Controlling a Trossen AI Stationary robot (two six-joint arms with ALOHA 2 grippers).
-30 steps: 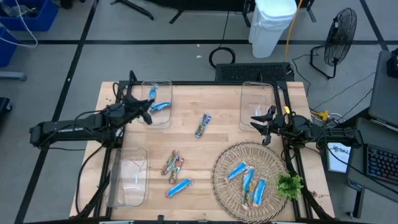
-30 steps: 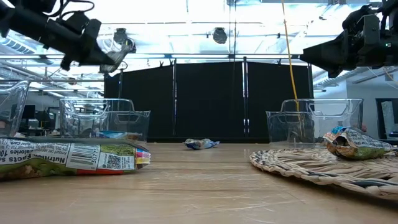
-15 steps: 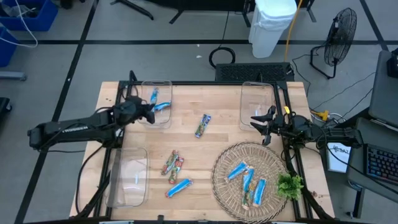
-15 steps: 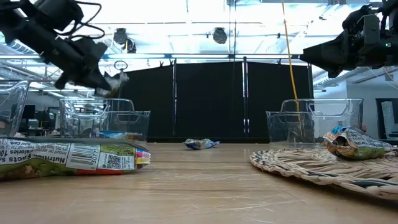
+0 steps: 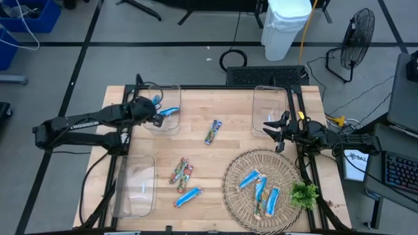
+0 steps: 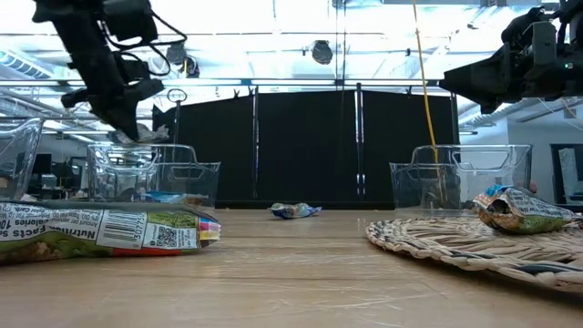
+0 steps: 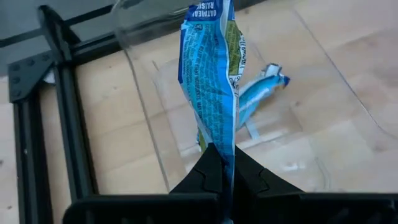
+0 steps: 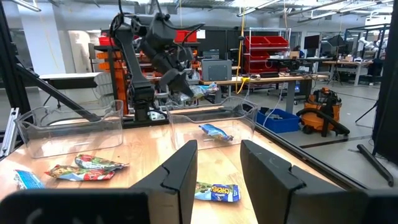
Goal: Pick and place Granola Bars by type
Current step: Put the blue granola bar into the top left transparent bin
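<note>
The robot's left gripper is holding the blue bar over the clear bin where a matching bar (image 5: 170, 111) lies, so it should keep going down inside the walls (image 5: 170, 124) of the bin and let go there.
My left gripper (image 5: 155, 112) (image 7: 222, 169) hovers over the far-left clear bin (image 5: 175, 91), shut on a blue-wrapped granola bar (image 7: 211, 68). Another blue bar (image 7: 261, 93) (image 5: 170, 111) lies on that bin's floor. On the table lie a blue-green bar (image 5: 213, 131), two multicoloured bars (image 5: 181, 172) and a blue bar (image 5: 188, 196). Several more bars (image 5: 260, 189), mostly blue, lie on the woven tray (image 5: 238, 163). My right gripper (image 5: 277, 127) (image 8: 215, 168) waits open beside the far-right bin (image 5: 261, 94). My left gripper pinches the blue bar's wrapper at one end (image 7: 219, 146) between its two fingers. The fingers come from above, slanting down over the bin. The bar sticks out past the fingertips along their line and is lifted clear above the bin floor (image 6: 150, 134).
A third clear bin (image 5: 135, 185) stands at the near-left. A green leafy sprig (image 5: 304, 194) lies by the tray at the near-right. In the low view a multicoloured bar (image 6: 109, 232) lies close to the camera. Bare wood shows in the table's middle.
My left gripper has dropped and tipped from nearly level to pointing steeply down over the far-left bin, carrying the blue bar with it and staying shut. My right arm has kept still.
</note>
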